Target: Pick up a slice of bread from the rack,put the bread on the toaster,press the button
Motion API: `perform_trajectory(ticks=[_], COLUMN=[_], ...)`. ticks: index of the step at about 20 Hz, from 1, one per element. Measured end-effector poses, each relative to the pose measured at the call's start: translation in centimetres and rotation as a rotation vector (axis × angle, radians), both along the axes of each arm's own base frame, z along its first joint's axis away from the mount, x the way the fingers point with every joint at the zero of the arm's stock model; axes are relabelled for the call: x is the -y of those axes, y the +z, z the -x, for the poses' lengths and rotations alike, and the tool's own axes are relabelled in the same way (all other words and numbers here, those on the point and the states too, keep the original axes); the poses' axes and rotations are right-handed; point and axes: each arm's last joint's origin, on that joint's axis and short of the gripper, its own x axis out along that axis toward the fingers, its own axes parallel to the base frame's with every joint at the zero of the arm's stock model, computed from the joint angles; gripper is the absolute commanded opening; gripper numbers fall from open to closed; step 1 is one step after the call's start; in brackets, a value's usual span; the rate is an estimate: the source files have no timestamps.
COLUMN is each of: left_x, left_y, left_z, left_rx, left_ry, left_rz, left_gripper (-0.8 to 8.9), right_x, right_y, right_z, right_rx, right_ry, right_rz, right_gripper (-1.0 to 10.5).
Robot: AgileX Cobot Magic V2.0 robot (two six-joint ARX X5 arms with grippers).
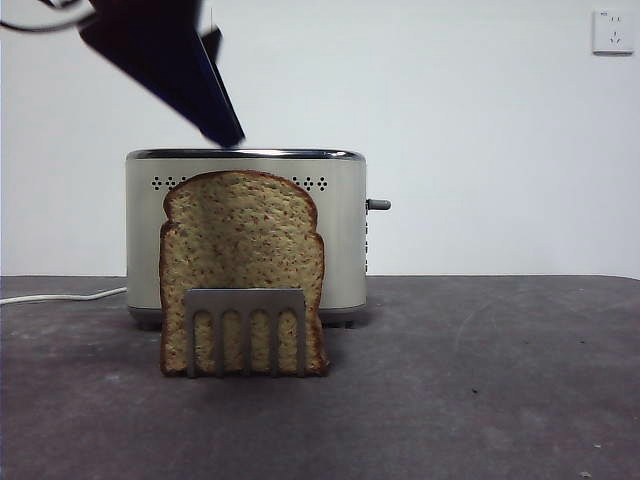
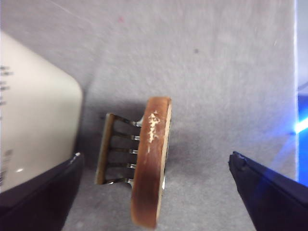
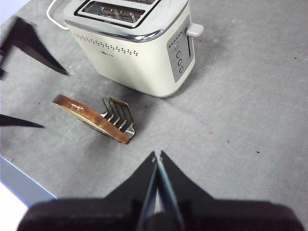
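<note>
The slice [image 1: 242, 232] rises high over the low, open-topped rack [image 1: 246, 298], so the slice will come straight out and leave the rack standing when the robot lifts.
The slice of bread [image 1: 240, 262] stands upright in the low grey rack [image 1: 245, 330], in front of the cream toaster [image 1: 340, 240]. The lever [image 1: 378, 204] sticks out of the toaster's right end. My left gripper [image 1: 215, 120] comes in from the upper left and hangs above the bread, near the toaster's top rim. In the left wrist view its jaws are wide open on either side of the bread's crust [image 2: 147, 197] and the rack [image 2: 115, 149]. My right gripper [image 3: 157, 159] is shut and empty, held back over the table, away from the bread [image 3: 91, 118] and toaster [image 3: 134, 53].
A white power cord [image 1: 60, 296] runs left from the toaster along the table. A wall socket [image 1: 612, 32] is at the upper right. The table's front edge [image 3: 24, 185] shows at the lower left in the right wrist view.
</note>
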Motion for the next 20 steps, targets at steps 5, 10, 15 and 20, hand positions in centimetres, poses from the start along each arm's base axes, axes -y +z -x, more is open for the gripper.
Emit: perform_trajectory(ticks=[5, 10, 15, 20], left_x=[1.0, 1.3, 1.2, 1.1], left_y=[-2.1, -2.2, -2.3, -2.4], left_z=[-1.3, -1.8, -1.6, -1.5], left_rx=[-0.036, -0.012, -0.032, -0.043], left_ry=[0.0, 0.0, -0.001, -0.002], left_rz=[-0.052, -0.035, -0.049, -0.058], left_gripper=[4.97, 2.2, 1.79, -0.11], right_x=[0.0, 0.0, 0.0, 0.0], right_y=[0.0, 0.0, 0.0, 0.0], right_z=[0.0, 0.0, 0.0, 0.0], right_rx=[-0.002, -0.002, -0.002, -0.002], right_ry=[0.0, 0.0, 0.0, 0.0], right_rz=[0.0, 0.0, 0.0, 0.0], right_gripper=[-0.1, -0.1, -0.1, -0.1])
